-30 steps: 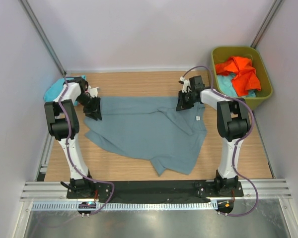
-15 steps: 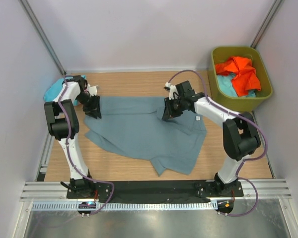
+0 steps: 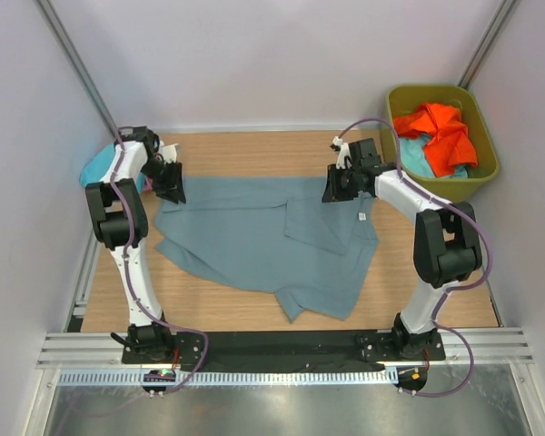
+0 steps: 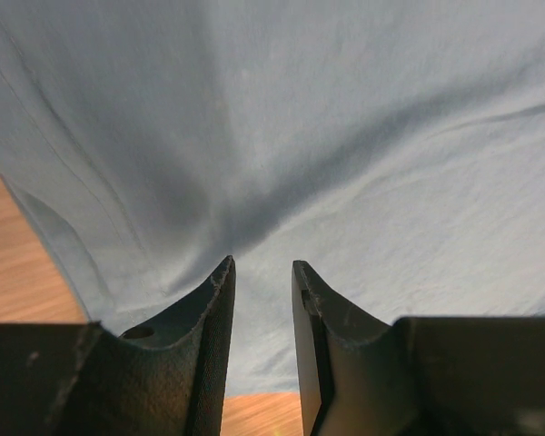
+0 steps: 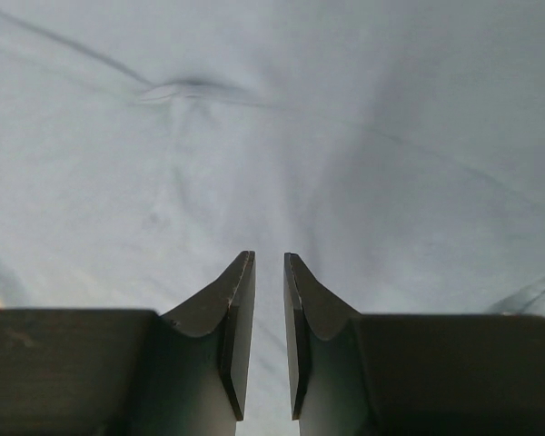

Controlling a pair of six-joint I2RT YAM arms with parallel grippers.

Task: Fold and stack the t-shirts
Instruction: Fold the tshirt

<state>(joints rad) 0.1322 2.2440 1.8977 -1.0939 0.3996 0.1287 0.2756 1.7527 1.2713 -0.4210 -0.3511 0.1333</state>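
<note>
The grey-blue t-shirt's near edge (image 3: pixel 202 272) runs at a slant on the left gripper's side, so next the left gripper grabs the t-shirt's near corner there (image 3: pixel 163 243) and pulls it out straight.
A large grey-blue t-shirt (image 3: pixel 254 241) lies spread on the wooden table, with a folded flap (image 3: pixel 322 222) at its upper right and a small white label (image 3: pixel 361 216) beside it. My left gripper (image 3: pixel 170 184) is at the shirt's far left corner, slightly open and empty; in the left wrist view (image 4: pixel 262 265) cloth (image 4: pixel 345 136) lies beyond the tips. My right gripper (image 3: pixel 338 188) is at the shirt's far right edge, slightly open and empty (image 5: pixel 268 256) over cloth (image 5: pixel 345 118). A turquoise shirt (image 3: pixel 98 165) lies at the far left.
An olive-green tub (image 3: pixel 487 165) stands at the back right with an orange shirt (image 3: pixel 440 132) and a light blue one (image 3: pixel 418 156) in it. White walls close in the table on three sides. Bare wood (image 3: pixel 418 282) shows on the right.
My right gripper swung left over the shirt and came back to the far right edge, leaving a folded flap there. My left gripper shifted a little toward the back.
</note>
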